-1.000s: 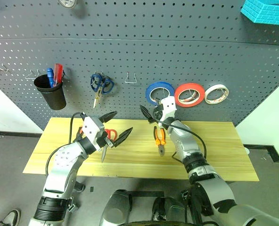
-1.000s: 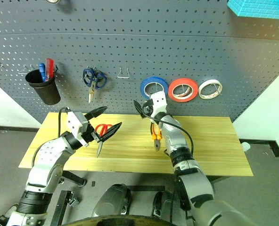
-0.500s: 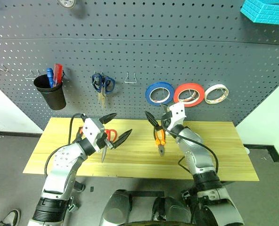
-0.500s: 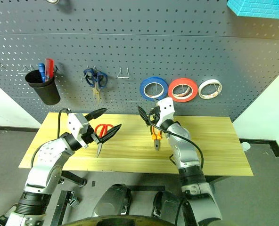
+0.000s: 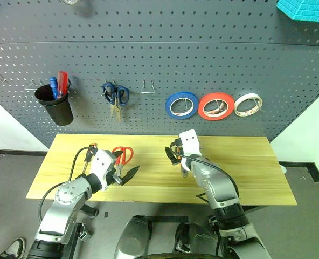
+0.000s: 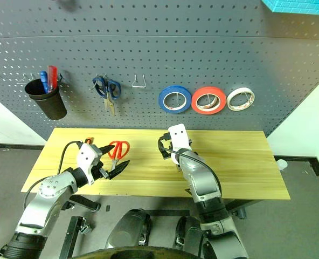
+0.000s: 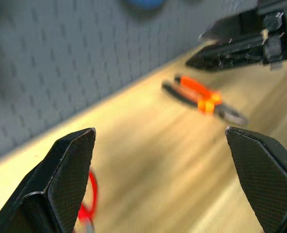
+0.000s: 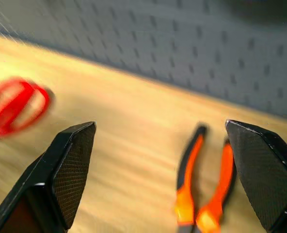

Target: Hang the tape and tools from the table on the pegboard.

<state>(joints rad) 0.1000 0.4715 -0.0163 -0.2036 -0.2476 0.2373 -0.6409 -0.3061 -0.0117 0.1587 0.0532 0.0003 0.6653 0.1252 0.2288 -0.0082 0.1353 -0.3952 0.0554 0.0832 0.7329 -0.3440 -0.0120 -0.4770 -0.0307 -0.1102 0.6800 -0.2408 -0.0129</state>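
Next, my right gripper tips down and takes the handles point(image 8: 197, 218) near the pliers' jaws, because it slants toward the pegboard with the pliers' handles point(image 8: 223, 179) off the gripper's middle.
The blue tape point(image 5: 182, 104) hangs on the dark grey pegboard point(image 5: 159, 48). Red-handle scissors point(image 5: 120, 155) lie on the left part of the light wood table point(image 5: 245, 172). My left gripper point(image 5: 125, 164) hovers low right over their blades, open and empty. The orange-and-black pliers point(image 8: 206, 189) lie mid-table, just beyond my right gripper point(image 5: 175, 156), which is also open and empty and hides most of them in the eye views. A bit of orange handle point(image 6: 87, 141) shows behind my left wrist, maybe the screwdriver.
A red roll point(image 5: 216, 106) and a white roll point(image 5: 248, 104) hang to the right of the blue one. Blue-handle scissors point(image 5: 115, 97), an empty hook point(image 5: 146, 86) and a black cup point(image 5: 54, 105) holding blue and red screwdrivers hang further left.
Both grippers have come down towards the tabletop. The right one dropped from beside the blue tape to just above the pliers. The left one sank over the red scissors. Both stayed open.
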